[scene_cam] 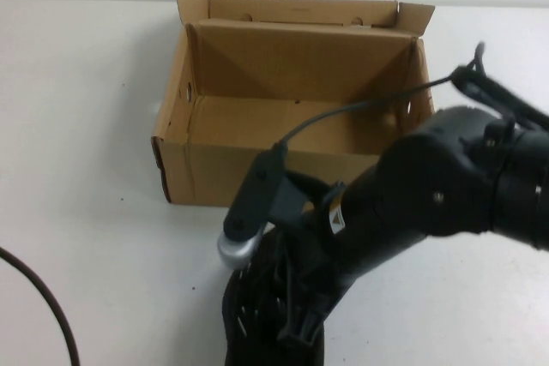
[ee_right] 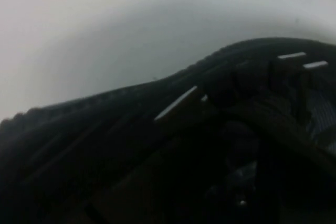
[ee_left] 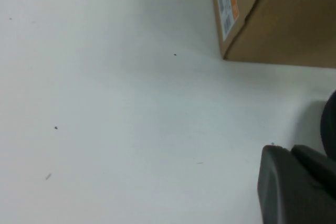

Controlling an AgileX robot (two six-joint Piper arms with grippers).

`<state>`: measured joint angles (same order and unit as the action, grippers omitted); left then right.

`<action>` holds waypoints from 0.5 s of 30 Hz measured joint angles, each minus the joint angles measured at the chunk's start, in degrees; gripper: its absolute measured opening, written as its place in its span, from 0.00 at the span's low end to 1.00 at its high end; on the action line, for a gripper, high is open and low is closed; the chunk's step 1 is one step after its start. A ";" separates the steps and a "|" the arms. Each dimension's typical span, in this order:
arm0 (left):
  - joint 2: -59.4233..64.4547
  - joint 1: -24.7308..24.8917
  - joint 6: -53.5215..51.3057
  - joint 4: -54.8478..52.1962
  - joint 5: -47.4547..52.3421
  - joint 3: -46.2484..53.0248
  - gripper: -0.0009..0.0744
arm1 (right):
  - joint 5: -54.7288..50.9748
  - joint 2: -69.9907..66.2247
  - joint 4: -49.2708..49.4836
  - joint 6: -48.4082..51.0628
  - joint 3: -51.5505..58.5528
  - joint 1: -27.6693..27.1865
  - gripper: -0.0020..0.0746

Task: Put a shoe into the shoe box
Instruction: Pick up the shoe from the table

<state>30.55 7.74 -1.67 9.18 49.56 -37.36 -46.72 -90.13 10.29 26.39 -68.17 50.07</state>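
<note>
The black shoe [scene_cam: 273, 336] points across the length of the shoe box, so the robot's right gripper should lift it to the left gripper, and both should turn it along the box's long side [scene_cam: 210, 176].
The brown cardboard shoe box [scene_cam: 257, 173] stands open at the back middle of the table, flaps up, nothing inside. The black shoe [scene_cam: 250, 315], with short white dashes on its side, lies on the table just in front of the box at the near edge. My right gripper [scene_cam: 296, 323] is down on the shoe, its arm reaching in from the right. In the right wrist view the shoe [ee_right: 157, 129] fills the lower half of the picture very close up, with white table above. My left gripper [ee_left: 294, 182] shows only in its wrist view, high over bare table, apart from a box corner [ee_left: 283, 24].
The white table [scene_cam: 86, 169] stretches left of the box. A dark cable [scene_cam: 47, 306] curves across the near left corner. A white label with blue and orange print [ee_left: 227, 3] is on the box's side. The right arm's cable [scene_cam: 360, 105] arcs over the box.
</note>
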 joint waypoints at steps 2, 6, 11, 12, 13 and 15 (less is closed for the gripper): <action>0.00 0.00 -0.83 1.28 0.00 0.00 0.01 | -3.82 0.09 0.98 0.42 -3.38 0.00 0.03; 0.00 0.00 -9.34 7.01 0.35 0.00 0.01 | -11.40 0.09 2.25 0.70 -10.43 0.00 0.03; 0.00 0.00 -26.73 17.85 0.01 0.00 0.01 | -15.90 0.09 2.36 0.57 -18.84 0.00 0.03; 0.00 0.00 -29.73 20.03 -0.42 0.00 0.01 | -16.17 0.09 2.36 0.13 -20.52 0.00 0.03; 0.00 0.00 -32.27 22.03 -1.00 0.00 0.01 | -16.32 0.09 2.12 -0.46 -22.15 0.00 0.03; 0.00 0.00 -35.86 24.96 -1.67 -0.59 0.05 | -16.54 0.09 1.36 -1.33 -25.10 0.00 0.03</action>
<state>30.55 7.74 -37.53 34.13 47.89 -37.95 -63.26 -90.04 11.65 25.05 -93.27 50.07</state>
